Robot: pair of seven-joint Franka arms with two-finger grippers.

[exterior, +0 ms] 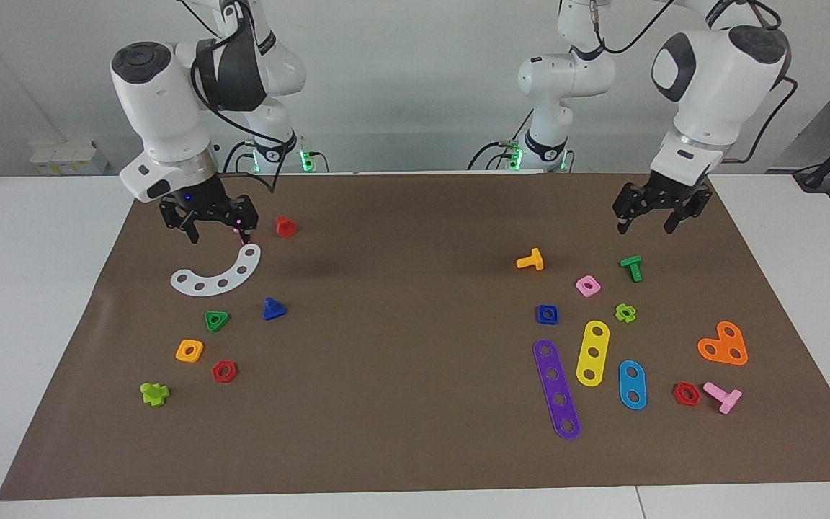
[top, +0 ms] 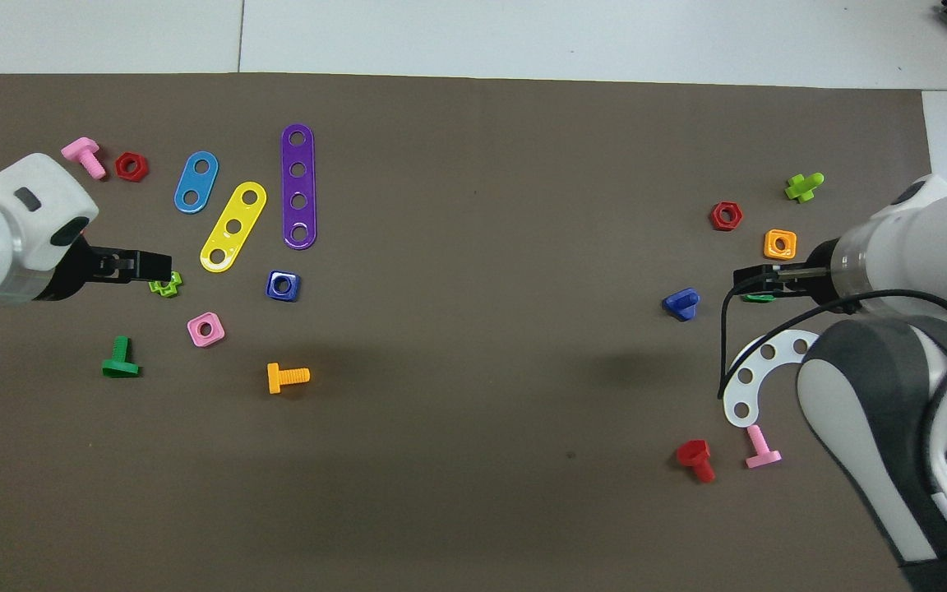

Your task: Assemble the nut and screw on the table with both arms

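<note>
The dark-blue square nut has an open round hole. The dark-blue screw will fill the hole and stay in it when I put the two together.
The dark-blue square nut lies flat on the brown mat toward the left arm's end, beside the purple strip. The dark-blue triangular-headed screw lies toward the right arm's end, beside the green triangular nut. My left gripper hangs open and empty above the mat near the green T bolt, well apart from the nut. My right gripper hangs open and empty over the green triangular nut, apart from the screw.
Around the nut lie a pink square nut, an orange bolt, and light-green, yellow, blue and purple pieces. Near the screw lie a red bolt, a pink bolt, an orange nut and a red nut.
</note>
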